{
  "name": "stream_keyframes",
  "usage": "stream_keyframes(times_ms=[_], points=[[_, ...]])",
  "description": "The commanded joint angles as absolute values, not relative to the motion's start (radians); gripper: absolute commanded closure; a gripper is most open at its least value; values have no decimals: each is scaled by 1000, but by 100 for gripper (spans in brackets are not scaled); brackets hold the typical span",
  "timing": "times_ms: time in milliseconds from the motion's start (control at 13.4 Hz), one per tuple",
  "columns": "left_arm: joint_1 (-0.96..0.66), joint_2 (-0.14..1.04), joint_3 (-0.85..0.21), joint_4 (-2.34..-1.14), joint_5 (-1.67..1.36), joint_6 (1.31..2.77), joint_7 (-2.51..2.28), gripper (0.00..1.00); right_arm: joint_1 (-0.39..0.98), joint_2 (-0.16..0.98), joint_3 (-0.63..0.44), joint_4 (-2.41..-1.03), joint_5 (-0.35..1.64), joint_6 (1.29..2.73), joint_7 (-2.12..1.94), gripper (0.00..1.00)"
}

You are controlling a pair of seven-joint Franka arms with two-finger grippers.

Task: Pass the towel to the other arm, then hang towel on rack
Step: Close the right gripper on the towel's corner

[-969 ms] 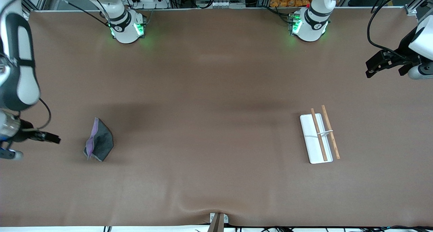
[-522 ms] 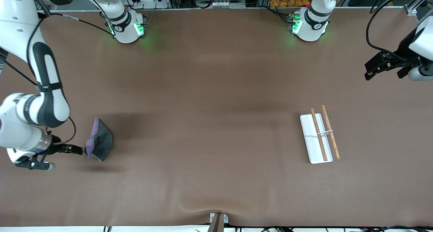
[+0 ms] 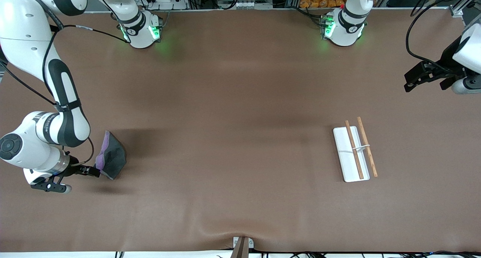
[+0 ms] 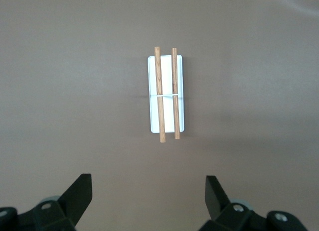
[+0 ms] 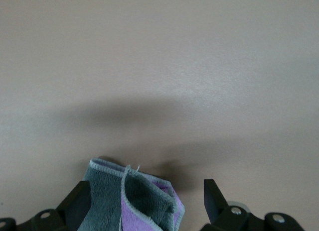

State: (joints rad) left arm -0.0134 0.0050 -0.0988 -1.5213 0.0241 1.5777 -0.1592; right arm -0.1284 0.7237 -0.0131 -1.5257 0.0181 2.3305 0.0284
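Observation:
The towel's folded grey edge [image 3: 103,152] shows a bit of purple, so the towel will sag into separate flaps and reveal its purple side once I lift it.
The towel [image 3: 112,158] lies crumpled on the table toward the right arm's end, dark grey with a purple edge showing. My right gripper [image 3: 91,171] is low at the towel's edge, open. In the right wrist view the towel [image 5: 130,205] sits between the right gripper's [image 5: 145,190] spread fingers, which do not pinch it. The rack [image 3: 353,152], a white base with two brown rods, lies toward the left arm's end. My left gripper [image 3: 410,82] hangs in the air open and empty near that end's edge. The left wrist view shows the rack [image 4: 166,94] ahead of the left gripper [image 4: 148,183].
The brown table mat [image 3: 240,100] covers the whole table. The two arm bases [image 3: 141,30] [image 3: 342,28] stand along the edge farthest from the front camera. A small metal bracket [image 3: 241,246] sits at the nearest edge.
My right arm has swung in from the table's end and brought its open gripper up to the towel's edge. The left gripper has barely shifted. The towel and rack have not moved.

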Motion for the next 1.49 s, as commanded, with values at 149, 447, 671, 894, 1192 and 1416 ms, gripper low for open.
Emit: stream_keyframes(times_ms=[149,447,671,894,1192,1416], points=[[-11,11,-100,-1511,3,1582,-146,0,-132,755,-8,-1511,28,2329,57,0],[-11,11,-100,-1514,2,1582,-144,0,-127,756,-8,-1542,28,2327,54,36],[-11,9,-100,-1517,2,1582,-144,0,-132,755,-8,-1540,28,2326,55,100],[-9,6,-100,-1517,2,1577,-144,0,-132,752,-8,-1539,28,2326,57,100],[-8,6,-100,-1517,2,1577,-144,0,-132,732,-8,-1537,28,2297,51,100],[-6,0,-100,-1516,2,1577,-143,0,-140,652,-9,-1540,26,2230,46,100]])
